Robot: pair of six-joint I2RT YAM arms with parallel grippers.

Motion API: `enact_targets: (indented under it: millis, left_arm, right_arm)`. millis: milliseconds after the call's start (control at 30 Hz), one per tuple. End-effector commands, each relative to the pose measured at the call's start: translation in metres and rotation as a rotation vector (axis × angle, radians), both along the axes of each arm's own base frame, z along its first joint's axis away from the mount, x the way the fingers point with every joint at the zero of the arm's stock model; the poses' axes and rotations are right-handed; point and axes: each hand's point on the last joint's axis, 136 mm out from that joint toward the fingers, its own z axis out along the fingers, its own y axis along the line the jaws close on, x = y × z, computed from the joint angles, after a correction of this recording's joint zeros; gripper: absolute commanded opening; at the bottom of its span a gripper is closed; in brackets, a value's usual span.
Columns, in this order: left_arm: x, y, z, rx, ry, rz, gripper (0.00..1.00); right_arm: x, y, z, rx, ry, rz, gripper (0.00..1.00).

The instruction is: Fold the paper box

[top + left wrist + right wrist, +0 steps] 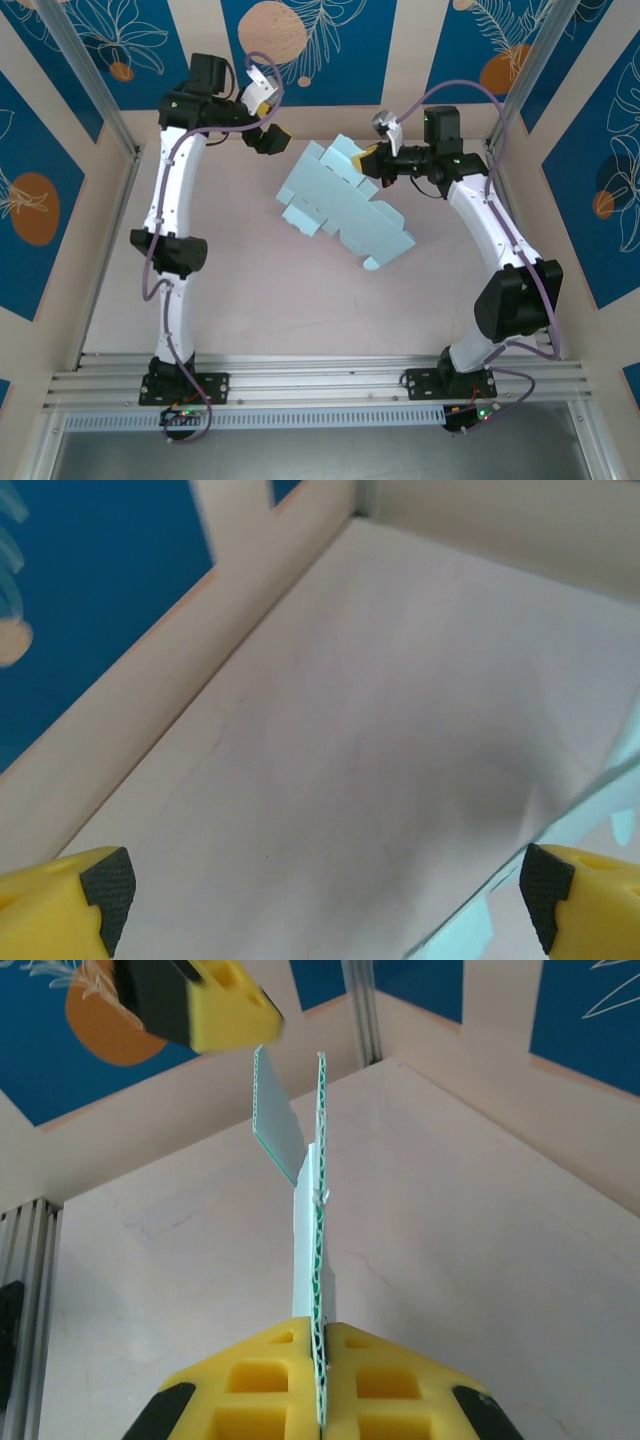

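Notches between the flaps split the paper box (343, 200) into panels. The paper box will therefore bend between them and trail behind when I turn its held edge.
The paper box (340, 205) is a flat pale-blue die-cut sheet with flaps, held tilted above the middle of the table. My right gripper (376, 160) is shut on its far right edge. In the right wrist view the sheet (318, 1210) runs edge-on out of the shut yellow fingers (270, 1360), showing its corrugated core, with a flap bent off to the left. My left gripper (268, 128) hangs open at the sheet's far left corner, apart from it. In the left wrist view its pads (108, 890) stand wide with bare table between them, and the sheet's edge (590, 825) crosses the lower right.
Blue patterned walls with cream borders close in the table at the back and sides. Metal frame posts (85, 70) stand at the back corners. An aluminium rail (320, 385) carries both arm bases along the near edge. A finger of the left gripper (200, 1000) shows at the top left of the right wrist view.
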Motion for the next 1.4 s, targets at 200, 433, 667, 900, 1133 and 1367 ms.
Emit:
enact_targets:
  millis: [200,433,667,900,1133,1367]
  left_arm:
    - [0.011,0.033,0.028,0.003,-0.299,0.303,1.0]
    - [-0.1,-0.018,-0.014,-0.058,-0.539,-0.094,1.0]
    - [-0.111,-0.005,-0.018,-0.221,-0.563,-0.008,1.0]
    - [-0.111,-0.006,-0.043,-0.235,-0.469,-0.054,0.94]
    - [-0.128,-0.014,-0.07,-0.171,-0.345,-0.186,0.72]
    - [-0.12,-0.009,-0.078,-0.143,-0.329,-0.158,0.29]
  right_arm:
    - [0.013,0.005,0.019,0.132,0.017,0.055,0.0]
    - [0.003,0.009,0.021,0.203,0.043,0.123,0.0]
    - [-0.029,0.017,0.028,0.234,0.066,0.256,0.0]
    - [-0.057,0.027,0.03,0.212,0.059,0.298,0.0]
    - [-0.059,0.035,0.027,0.226,0.068,0.297,0.0]
    - [-0.048,0.04,0.016,0.221,0.112,0.268,0.0]
